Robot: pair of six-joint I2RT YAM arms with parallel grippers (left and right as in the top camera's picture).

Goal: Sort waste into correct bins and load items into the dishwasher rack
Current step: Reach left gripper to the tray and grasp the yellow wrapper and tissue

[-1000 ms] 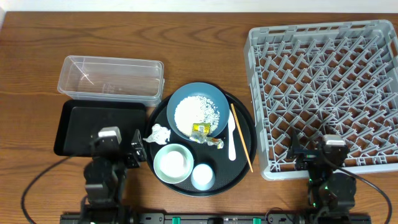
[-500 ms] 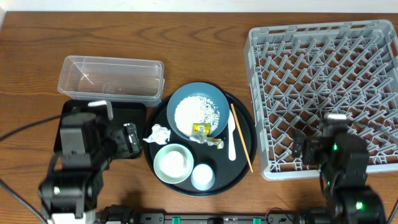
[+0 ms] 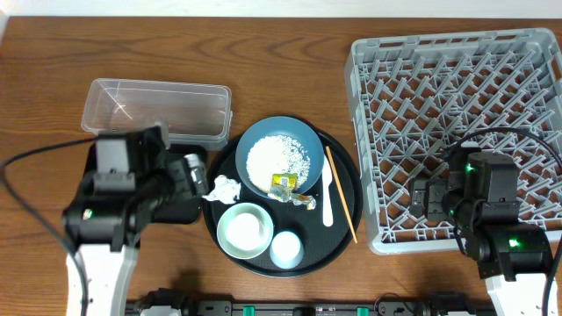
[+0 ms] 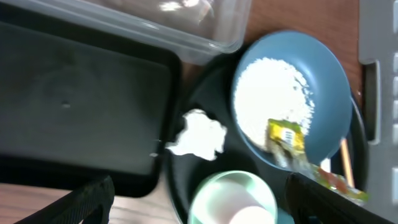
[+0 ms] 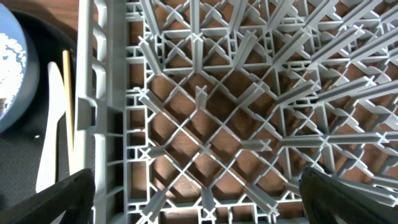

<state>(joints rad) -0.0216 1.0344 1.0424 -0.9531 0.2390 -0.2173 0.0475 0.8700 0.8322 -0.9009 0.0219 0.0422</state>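
My left gripper should now reach, open, until its fingers are on both sides of the wrapper's middle (image 3: 289, 193), because the yellow-green wrapper (image 3: 284, 182) lies uncovered across the dark blue plate's near rim.
A dark blue plate (image 3: 290, 132) with a heap of white rice (image 3: 277, 160) and a yellow-green wrapper (image 3: 285, 184) sits on the round black tray (image 3: 347, 224). A crumpled tissue (image 3: 224, 189), a mint bowl (image 3: 244, 230), a small cup (image 3: 285, 248), a white knife (image 3: 327, 197) and a chopstick (image 3: 341, 193) lie on it too. My left gripper (image 3: 195, 175) is open and empty, above the black rectangular tray's (image 3: 183, 211) right edge, just left of the tissue (image 4: 198, 134). My right gripper (image 3: 426, 197) is open and empty above the grey rack's (image 3: 457, 96) near left corner (image 5: 205, 112).
The clear tub (image 3: 156, 112) stands behind the black rectangular tray (image 4: 81, 99). The left wrist view also shows the plate (image 4: 329, 74), wrapper (image 4: 285, 134) and bowl (image 4: 211, 193). The knife (image 5: 50, 143) and chopstick (image 5: 67, 99) lie just left of the rack wall.
The left arm has come forward from the table's near edge. The left gripper has moved over the black rectangular tray toward the tissue; the right has stayed over the rack's near left corner.
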